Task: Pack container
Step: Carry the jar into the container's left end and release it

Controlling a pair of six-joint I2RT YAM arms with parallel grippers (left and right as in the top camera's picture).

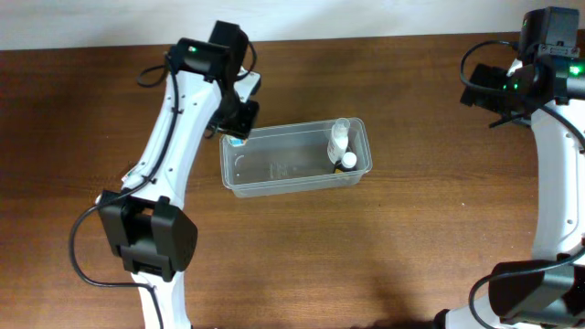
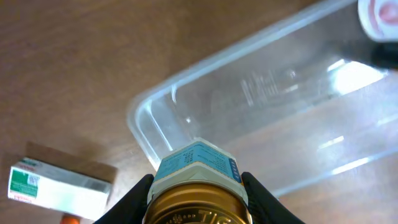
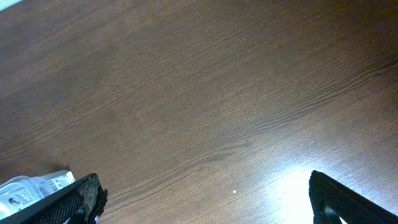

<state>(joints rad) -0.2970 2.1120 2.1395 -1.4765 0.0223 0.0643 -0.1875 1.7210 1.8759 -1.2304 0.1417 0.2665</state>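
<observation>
The jar (image 2: 198,169) is hanging lid up at the container's empty end (image 1: 250,168), so the robot's left gripper goes on moving in and down until the jar stands on the container's bottom.
The container (image 1: 274,174) is a clear shallow tub in the middle of the table; it also shows in the left wrist view (image 2: 205,106). Two small bottles (image 1: 342,146) lie in its right end, one dark with a white cap. My left gripper (image 2: 198,190) is shut on a small jar with a gold lid and blue-and-white label (image 2: 198,171), held above the tub's left end (image 1: 236,137). My right gripper (image 3: 205,199) is open and empty, over bare table at the far right (image 1: 548,55).
A white box with a green label (image 2: 56,186) lies on the table left of the tub, with a bit of something orange (image 2: 69,219) beside it. A white object (image 3: 31,186) shows at the lower left of the right wrist view.
</observation>
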